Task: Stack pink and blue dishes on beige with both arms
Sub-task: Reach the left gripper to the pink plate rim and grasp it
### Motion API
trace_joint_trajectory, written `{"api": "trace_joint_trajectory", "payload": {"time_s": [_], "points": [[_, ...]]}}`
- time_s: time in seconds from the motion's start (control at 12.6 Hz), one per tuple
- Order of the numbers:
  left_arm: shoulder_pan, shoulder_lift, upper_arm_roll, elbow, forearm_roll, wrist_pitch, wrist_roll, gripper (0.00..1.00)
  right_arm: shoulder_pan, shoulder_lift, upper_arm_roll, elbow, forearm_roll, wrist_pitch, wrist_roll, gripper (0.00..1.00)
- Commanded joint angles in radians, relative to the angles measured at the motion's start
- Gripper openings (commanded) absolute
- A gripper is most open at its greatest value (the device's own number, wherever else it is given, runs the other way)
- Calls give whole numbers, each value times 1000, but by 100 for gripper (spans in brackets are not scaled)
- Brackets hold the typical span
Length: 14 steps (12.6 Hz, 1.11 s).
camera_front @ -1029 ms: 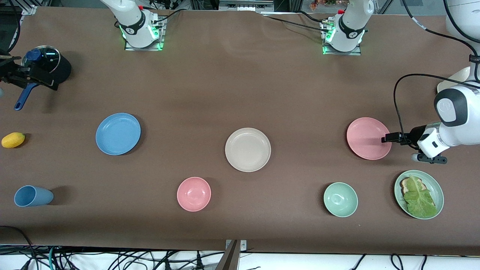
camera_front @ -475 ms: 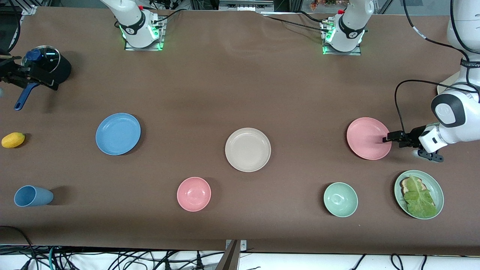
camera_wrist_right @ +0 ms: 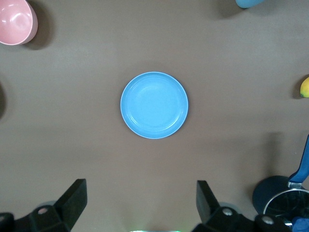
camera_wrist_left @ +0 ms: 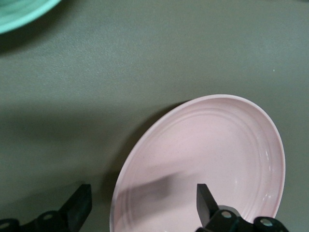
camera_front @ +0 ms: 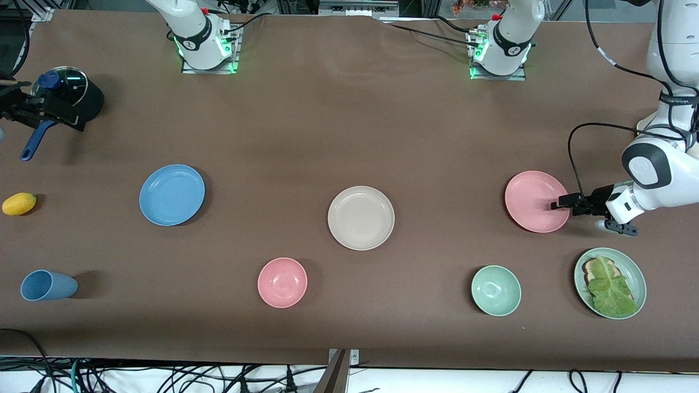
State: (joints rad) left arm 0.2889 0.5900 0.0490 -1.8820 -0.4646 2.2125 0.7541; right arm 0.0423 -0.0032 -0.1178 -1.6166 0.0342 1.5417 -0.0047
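I expect the pink plate (camera_front: 532,200) to cover almost all of the beige plate (camera_front: 361,218) when I stack them, because the two plates look about equally wide.
The pink plate (camera_front: 532,199) lies flat toward the left arm's end of the table. My left gripper (camera_front: 562,204) is low at the plate's edge and open. In the left wrist view the left gripper (camera_wrist_left: 142,205) straddles the rim of the pink plate (camera_wrist_left: 207,154), one finger over the dish and one over the table. The beige plate (camera_front: 361,218) sits mid-table, bare. The blue plate (camera_front: 172,195) lies toward the right arm's end. My right gripper (camera_wrist_right: 140,203) hangs open high over the table, looking down at the blue plate (camera_wrist_right: 154,105); it shows at the left edge of the front view.
A pink bowl (camera_front: 282,282) and a green bowl (camera_front: 496,290) stand nearer the front camera. A green plate (camera_front: 639,267) with lettuce sits close to the left gripper. A blue cup (camera_front: 46,285), a yellow fruit (camera_front: 19,203) and a dark lidded pot (camera_front: 71,95) are at the right arm's end.
The left arm's wrist has shifted a little and its fingers have edged slightly farther onto the pink plate's rim. The plates have not moved.
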Motion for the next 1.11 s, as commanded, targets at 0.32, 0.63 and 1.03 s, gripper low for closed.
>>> {"api": "trace_joint_trajectory", "payload": {"time_s": [0.32,0.63,1.03], "points": [[29,1,-3,1,-32,-8,36,0,-1,-29,4,-20,-5,-6,8,100],[32,1,-3,1,-32,-16,36,0,-1,-29,4,-20,-5,-14,8,100],[-16,-94,2,15,-5,-127,-72,0,-1,-29,4,-20,-4,-14,8,100]]}}
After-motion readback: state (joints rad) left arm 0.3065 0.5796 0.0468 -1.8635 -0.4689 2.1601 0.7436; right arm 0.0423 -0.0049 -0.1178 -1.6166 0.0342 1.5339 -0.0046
